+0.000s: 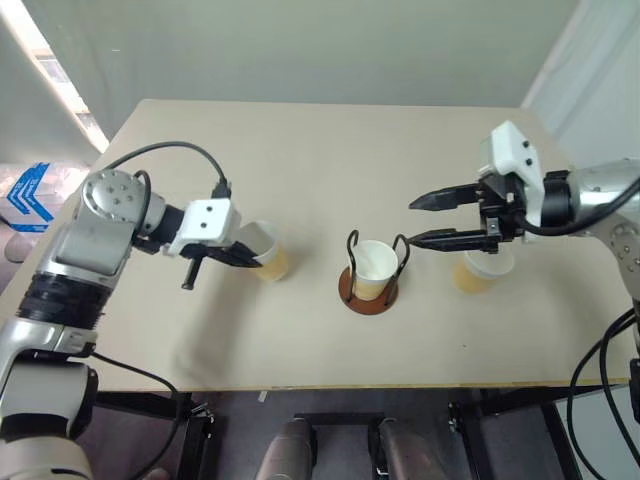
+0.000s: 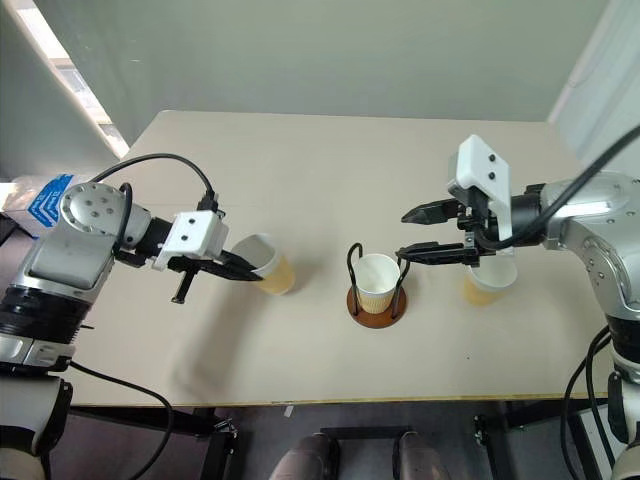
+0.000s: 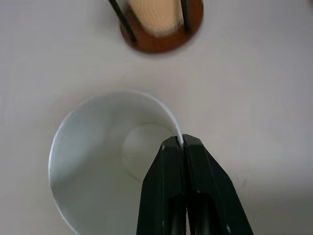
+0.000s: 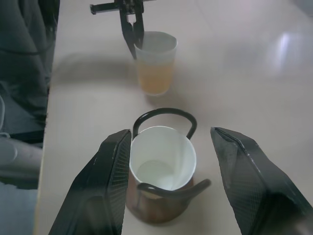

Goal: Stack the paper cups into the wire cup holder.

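Observation:
The holder's empty cup [image 1: 373, 269] gets narrower toward the bottom, so I expect the cup [image 1: 484, 269] under my right gripper to sink in almost to its rim when I lower it.
My left gripper [image 1: 252, 258] is shut on the rim of a tan paper cup [image 1: 272, 258] at the table's left, one finger inside and one outside. The cup leans a little, and its white inside [image 3: 98, 161] opens toward the wrist camera, where the fingertips [image 3: 172, 147] pinch the rim. The wire cup holder [image 1: 368, 297] stands at the table's middle with a second cup [image 1: 374, 265] upright between its black loops. My right gripper [image 1: 412, 222] hangs open just right of the holder, with nothing between its fingers [image 4: 110, 161]. A third cup [image 1: 480, 272] stands beneath the right hand.
The beige table [image 1: 300, 150] has bare room at the back and along its front edge. A blue-and-white object [image 1: 28, 195] lies on the floor off the left side. A black cable [image 1: 170, 150] loops over my left forearm.

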